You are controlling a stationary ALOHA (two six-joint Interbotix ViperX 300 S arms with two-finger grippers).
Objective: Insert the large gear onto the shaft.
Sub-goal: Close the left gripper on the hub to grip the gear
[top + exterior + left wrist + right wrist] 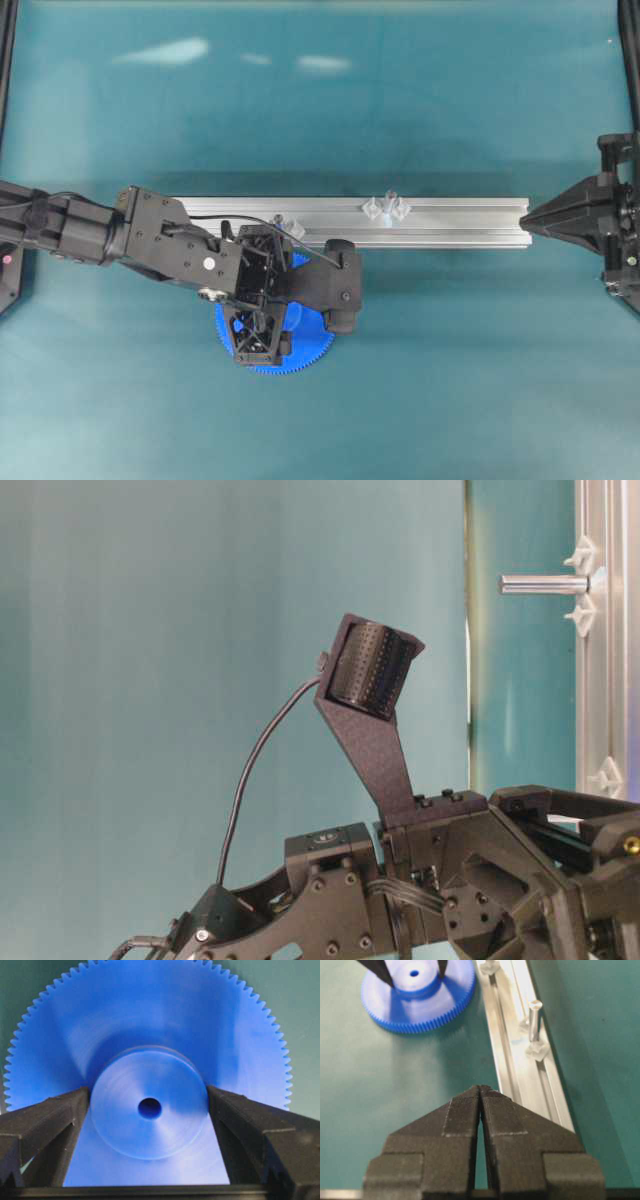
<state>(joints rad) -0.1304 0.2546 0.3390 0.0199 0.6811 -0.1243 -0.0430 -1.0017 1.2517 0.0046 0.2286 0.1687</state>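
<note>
I expect the shaft's tip to show inside the dark centre hole [149, 1108] when I lower the large gear [310, 346], because the hole opens at the top of the hub.
The large gear [150, 1025] lies flat on the teal table, blue, with its raised hub and dark centre hole facing up. In the overhead view it [312, 356] sits just in front of the rail. My left gripper [148, 1092] is lowered over it and open, one finger on each side of the hub; whether they touch it I cannot tell. From the right wrist view those fingers [381, 971] straddle the hub of the gear [420, 1007]. The shaft [387, 204] stands upright mid-rail between clear tabs, also seen as shaft [535, 1017] and shaft [545, 583]. My right gripper [481, 1091] is shut and empty at the rail's right end [528, 222].
A long aluminium rail [450, 226] runs left to right across the table's middle. A second look-alike pin [292, 226] stands on it, half under the left arm. The left arm and its wrist camera mount [372, 670] fill the table-level view.
</note>
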